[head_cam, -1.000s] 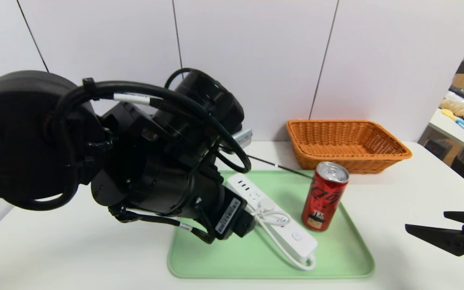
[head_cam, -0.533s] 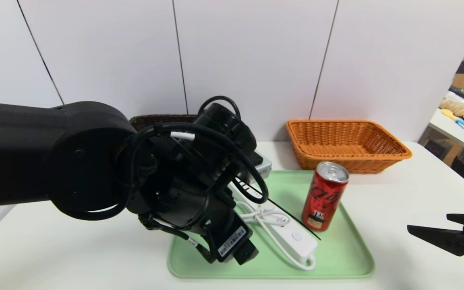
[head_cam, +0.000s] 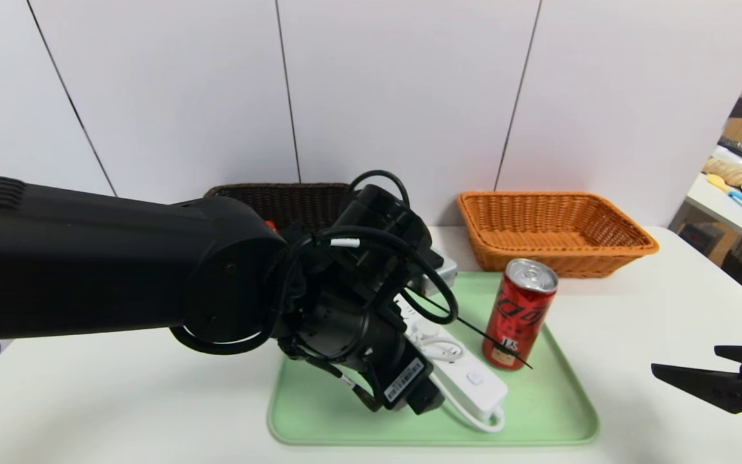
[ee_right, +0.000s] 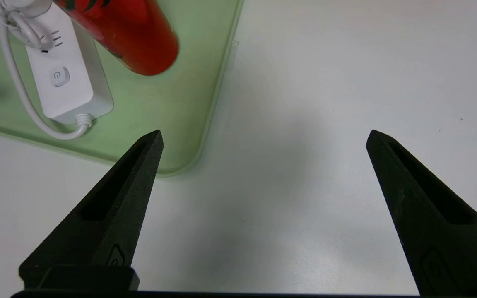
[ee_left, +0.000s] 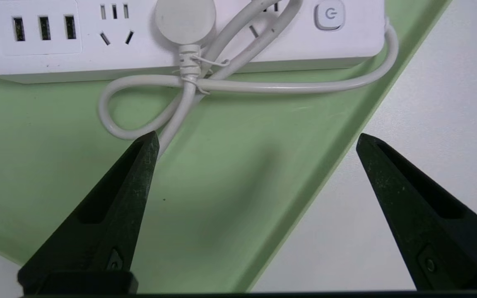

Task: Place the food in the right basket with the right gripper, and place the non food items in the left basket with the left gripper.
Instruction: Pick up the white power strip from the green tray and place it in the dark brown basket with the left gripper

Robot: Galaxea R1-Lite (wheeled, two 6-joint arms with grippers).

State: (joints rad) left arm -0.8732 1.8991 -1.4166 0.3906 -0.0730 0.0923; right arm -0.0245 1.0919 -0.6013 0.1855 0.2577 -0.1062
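The cord loop [ee_left: 106,118] is next to one finger of my left gripper, and the other finger is past the tray's edge, so next I move outward and grip the cord [ee_left: 190,82] beside the plug.
The red can [head_cam: 518,316] stands upright on the green tray [head_cam: 538,412], next to the white power strip [head_cam: 471,380] with its bundled cord. In the left wrist view my left gripper [ee_left: 257,138] is open and empty, low over the tray [ee_left: 222,186] beside the power strip [ee_left: 180,37]. One fingertip is by the cord loop and the other is over the table past the tray's edge. My right gripper [head_cam: 683,359] is open and empty over bare table right of the tray. The orange right basket [head_cam: 554,229] and the dark left basket [head_cam: 281,200] stand at the back.
My left arm's thick black wrist [head_cam: 345,309] covers the tray's left half and part of the dark basket. A small red bit [head_cam: 271,225] peeks out at that basket; I cannot tell what it is. A cluttered side table [head_cam: 741,200] stands far right.
My left arm has swung down and to the right over the tray, uncovering the dark basket behind it. The right gripper, the can and the power strip have stayed put.
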